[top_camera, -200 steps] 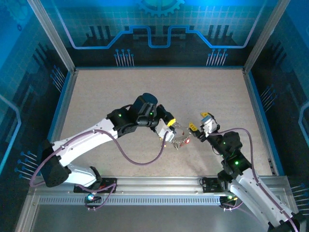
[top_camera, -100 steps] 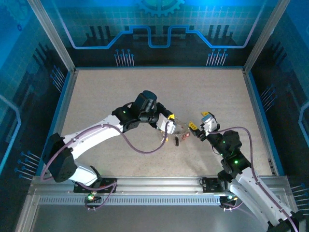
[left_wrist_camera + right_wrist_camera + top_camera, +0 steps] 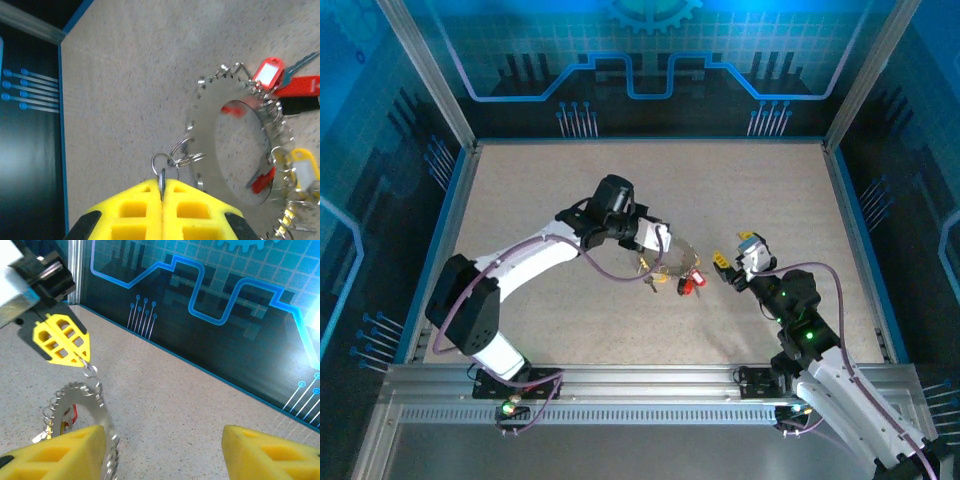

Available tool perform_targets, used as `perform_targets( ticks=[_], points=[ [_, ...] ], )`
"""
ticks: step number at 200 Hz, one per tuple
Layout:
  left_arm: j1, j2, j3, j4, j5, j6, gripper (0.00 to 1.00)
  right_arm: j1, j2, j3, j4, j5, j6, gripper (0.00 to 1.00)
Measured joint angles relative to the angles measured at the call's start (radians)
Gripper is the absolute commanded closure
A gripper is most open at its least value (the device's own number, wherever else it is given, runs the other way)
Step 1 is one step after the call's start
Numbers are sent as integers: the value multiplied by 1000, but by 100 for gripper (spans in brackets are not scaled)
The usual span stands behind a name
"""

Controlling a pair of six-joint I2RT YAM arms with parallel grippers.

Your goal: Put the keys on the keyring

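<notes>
The small ring is linked to the tilted keyring's rim (image 3: 192,158), and my left gripper should go on lowering until the keyring is flat against the speckled table (image 3: 159,127), then let go.
The keyring (image 3: 204,131) is a wide flat metal ring with small split rings along its rim. Keys with red heads (image 3: 268,73) and a yellow head (image 3: 303,168) fan from its far side. My left gripper (image 3: 161,187) is shut on a thin metal key seen edge-on, linked by a small ring (image 3: 159,162) to the keyring's rim. From above, the left gripper (image 3: 663,248) sits mid-table, with the keyring (image 3: 678,264) and red keys (image 3: 690,285) just right of it. My right gripper (image 3: 732,256) stands open right of them. In the right wrist view its left finger partly hides the tilted keyring (image 3: 96,410).
The speckled table (image 3: 550,190) is bare behind and to the left of the grippers. Blue-lit walls and metal frame posts (image 3: 432,85) close it in. A metal rail (image 3: 650,385) runs along the near edge by the arm bases.
My left gripper has drawn back and up-left, pulling the keyring with it; the red and yellow keys now trail below it. The right gripper has stayed in place, open.
</notes>
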Motion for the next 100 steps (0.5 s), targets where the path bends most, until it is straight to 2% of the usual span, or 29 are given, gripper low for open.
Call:
perform_targets(
  ticks=[38, 100],
  points=[
    [75, 75, 0, 18, 8, -16, 100, 0, 9, 0, 0, 0, 0, 36],
    [150, 237, 31, 69, 19, -41, 100, 0, 34, 0, 1, 0, 0, 36]
  ],
)
